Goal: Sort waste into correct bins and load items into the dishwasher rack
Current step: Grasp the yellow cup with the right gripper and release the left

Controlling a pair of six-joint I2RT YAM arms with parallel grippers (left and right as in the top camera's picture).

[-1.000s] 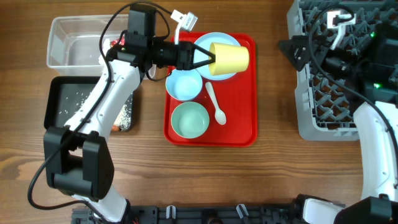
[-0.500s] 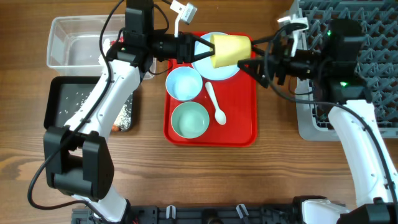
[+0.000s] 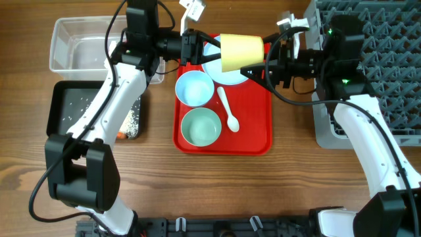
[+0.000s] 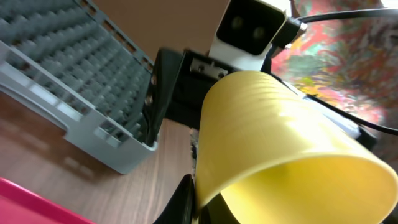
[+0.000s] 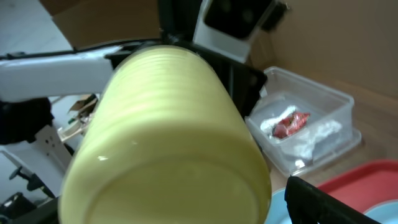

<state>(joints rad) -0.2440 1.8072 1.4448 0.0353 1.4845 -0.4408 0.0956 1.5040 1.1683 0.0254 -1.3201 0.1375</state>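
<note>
My right gripper needs to grab the cup's base (image 3: 258, 50) and bring the cup to the grey rack, because my left gripper is holding the yellow cup (image 3: 238, 52) far away from the rack.
My left gripper (image 3: 212, 50) is shut on the rim of the small yellow cup (image 3: 241, 51) and holds it on its side above the red tray; the left wrist view shows the cup (image 4: 273, 137) pinched at the jaw (image 4: 189, 202). My right gripper (image 3: 260, 58) is closing, its fingers at the cup's base. The right wrist view is filled by the cup's bottom (image 5: 168, 143). On the tray lie the pale blue plate (image 3: 230, 74), pale blue bowl (image 3: 195, 89), mint-green bowl (image 3: 200, 127) and white spoon (image 3: 229, 110). The grey rack (image 3: 388, 72) is at the right.
The red tray (image 3: 258, 135) sits mid-table. The clear tub (image 3: 82, 41) at the far left holds napkins and a red wrapper (image 5: 289, 124). The black tray (image 3: 62, 108) below it holds rice, with an orange bit (image 3: 121, 136) at its corner.
My right arm has swung from the rack leftward until its open fingers reach the cup's base. My left gripper has raised the cup slightly.
</note>
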